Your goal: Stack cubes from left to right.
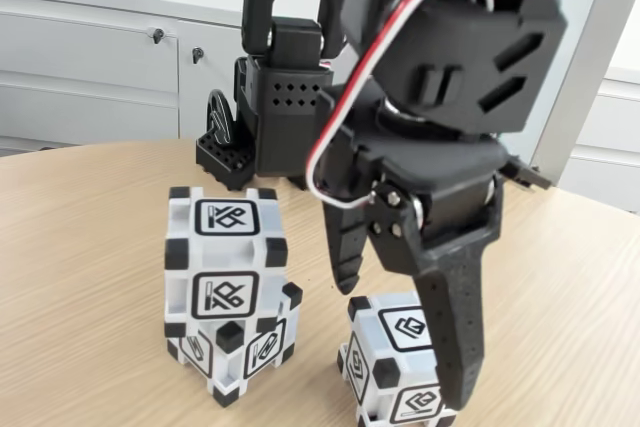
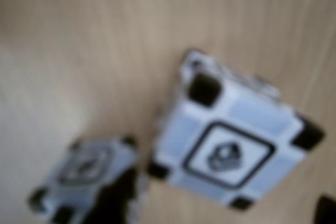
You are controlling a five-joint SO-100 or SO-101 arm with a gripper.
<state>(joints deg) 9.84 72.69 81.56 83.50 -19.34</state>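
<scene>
The stack (image 1: 227, 289) will twist a little but stay standing when I add the third cube, because the upper cube sits at an angle on the lower cube (image 1: 232, 334).
Two cubes are stacked at the left of the fixed view: the upper cube (image 1: 225, 247) rests on a lower cube (image 1: 238, 355) that is turned at an angle to it. A third cube (image 1: 392, 359) stands alone on the wooden table to their right. My gripper (image 1: 400, 347) hangs over this lone cube, open. One black finger (image 1: 345, 247) ends just above the cube's left side and the longer finger (image 1: 455, 347) reaches down along its right front. The blurred wrist view looks down on the lone cube (image 2: 228, 148) and another cube (image 2: 84, 177) at lower left.
The arm's black base (image 1: 270, 107) stands at the back of the round wooden table (image 1: 90, 247). White cabinets (image 1: 90, 57) line the wall behind. Bare tabletop lies left of the stack and right of the gripper.
</scene>
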